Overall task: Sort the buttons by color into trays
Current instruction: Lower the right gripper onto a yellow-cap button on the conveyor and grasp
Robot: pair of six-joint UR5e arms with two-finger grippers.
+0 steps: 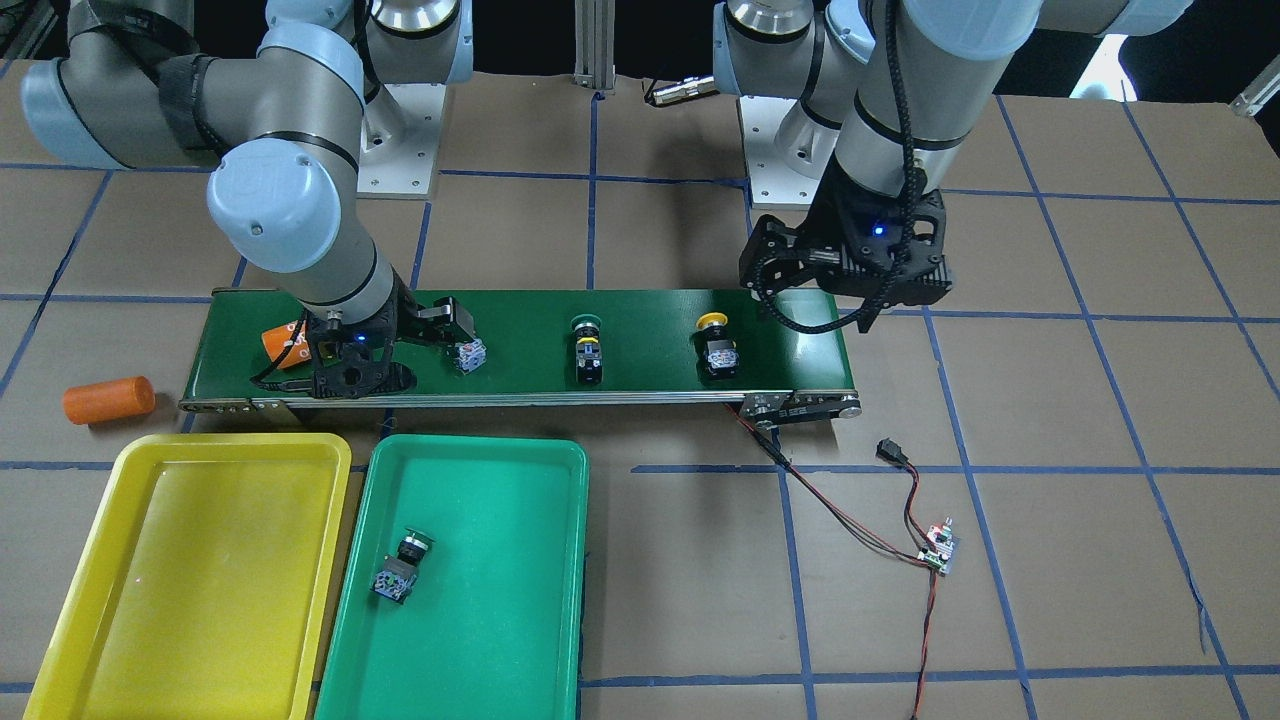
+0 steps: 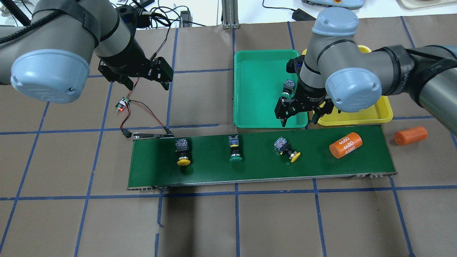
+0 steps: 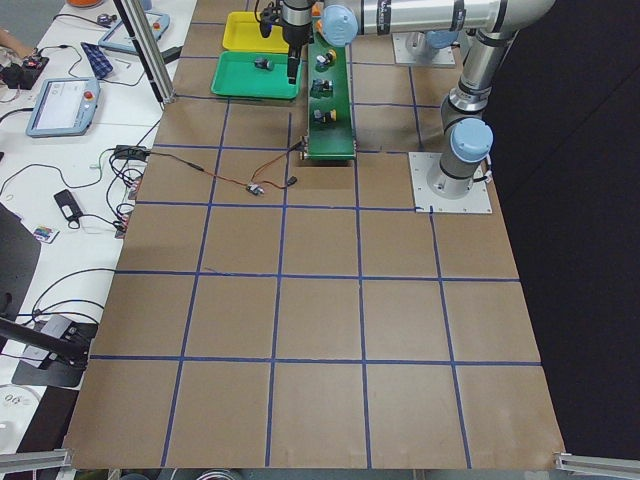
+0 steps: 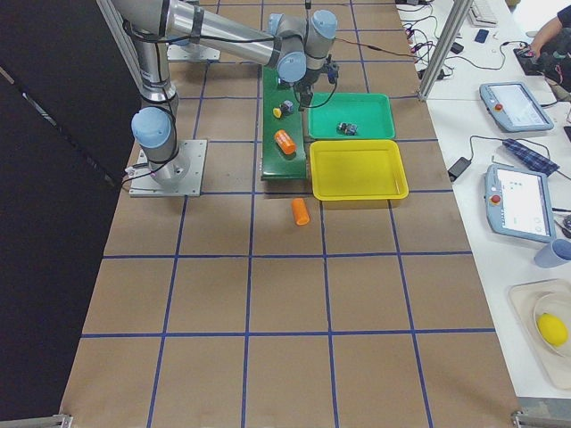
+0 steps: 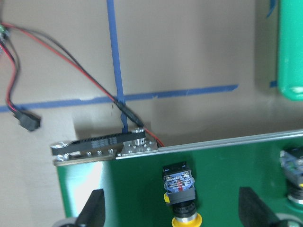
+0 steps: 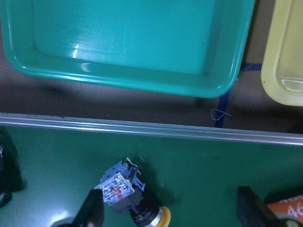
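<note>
The yellow tray (image 1: 186,582) is a long way from the robot's left gripper, so the robot's right gripper should pick up the tilted yellow button close to it and put it in there.
Three buttons lie on the dark-green belt (image 2: 260,167): a yellow-capped one (image 2: 182,151) at the left, a green-capped one (image 2: 234,150) in the middle, and a tilted yellow-capped one (image 2: 286,149). A fourth, green-capped button (image 1: 400,570) lies in the green tray (image 2: 257,89). The yellow tray (image 1: 200,580) beside it holds nothing. My right gripper (image 6: 170,213) is open above the tilted yellow button (image 6: 128,194), near the belt's far edge. My left gripper (image 5: 173,215) is open and hovers over the belt's left end, above the left yellow button (image 5: 182,194).
An orange cylinder (image 2: 345,145) lies on the belt's right part, and another (image 2: 410,135) lies on the table beyond the belt's right end. A small circuit board (image 2: 121,105) with red and black wires lies by the belt's left end.
</note>
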